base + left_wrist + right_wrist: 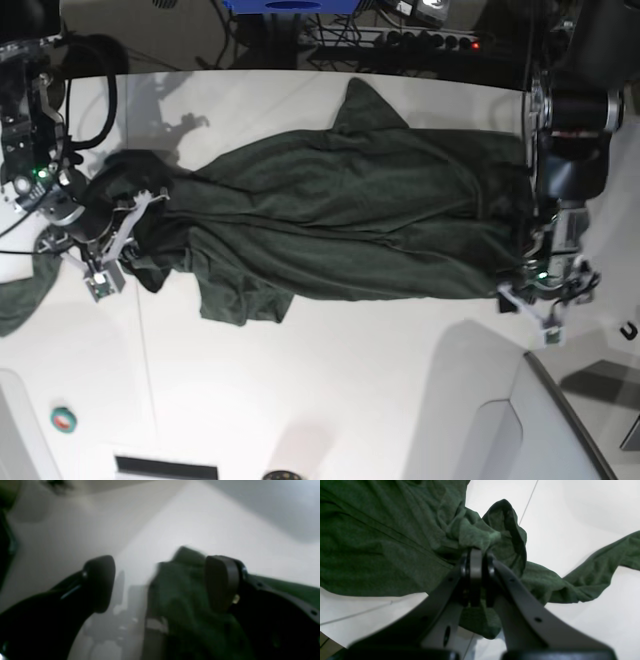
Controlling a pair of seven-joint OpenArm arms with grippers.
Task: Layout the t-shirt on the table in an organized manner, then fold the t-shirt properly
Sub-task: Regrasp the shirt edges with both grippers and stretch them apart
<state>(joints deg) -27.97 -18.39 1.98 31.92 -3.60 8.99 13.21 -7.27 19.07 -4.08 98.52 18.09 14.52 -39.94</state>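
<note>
Long creases [300, 222] stretch between my grippers with loose cloth beyond them, so I expect the t-shirt [400, 185] to spread open toward the far side of the table when I raise and swing it.
The dark green t-shirt [340, 215] lies stretched lengthwise across the white table [330, 390], creased and bunched at both ends. My right gripper [478, 555] is shut on a bunched fold of the t-shirt [382, 537]; in the base view it sits at the shirt's left end [135, 215]. My left gripper [160, 582] stands open at the shirt's right end [530, 268]. Its fingers [100, 582] are wide apart, and a blurred edge of the t-shirt [180, 600] lies loose between them, close to the right finger.
A grey angled panel [520, 430] rises at the table's near right corner. A small round green and red object [64, 419] lies near the front left. A thin dark seam [528, 498] crosses the tabletop. Cables and equipment [400, 35] line the far edge.
</note>
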